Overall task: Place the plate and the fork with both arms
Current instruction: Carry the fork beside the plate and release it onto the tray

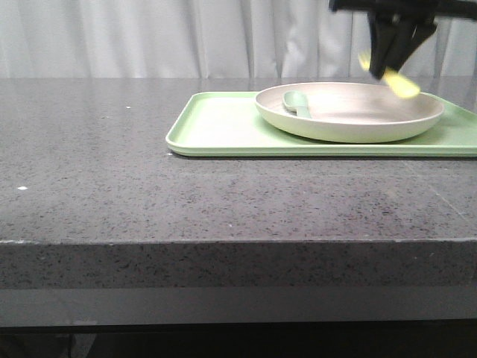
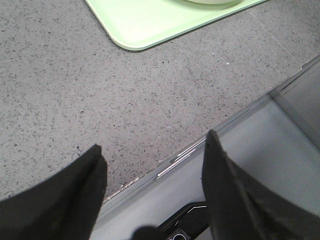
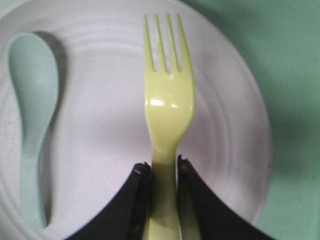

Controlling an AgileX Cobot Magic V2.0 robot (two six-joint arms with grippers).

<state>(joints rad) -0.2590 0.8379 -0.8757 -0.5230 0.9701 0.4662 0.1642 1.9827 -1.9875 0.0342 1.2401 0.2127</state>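
Note:
The pale yellow fork [image 1: 402, 84] is hanging over the plate, so the robot's right gripper should move the fork clear of the plate's rim and put it down on the tray's free strip [image 1: 457, 128].
The cream-white plate [image 1: 350, 112] sits on the light green tray [image 1: 216, 127] at the right of the table. My right gripper [image 1: 391, 66] is shut on the pale yellow fork [image 1: 399, 80] and holds it above the plate's right part. In the right wrist view the fork [image 3: 167, 100] points out from the gripper [image 3: 164, 170] over the plate [image 3: 100, 125]. My left gripper [image 2: 152, 155] is open and empty over the table's front edge, away from the tray [image 2: 150, 20]. It does not show in the front view.
A pale grey-green spoon [image 1: 297, 103] lies in the plate's left part; it also shows in the right wrist view [image 3: 31, 110]. The dark speckled table [image 1: 112, 171] stretches left of the tray. Its front edge [image 2: 165, 167] runs beneath my left gripper.

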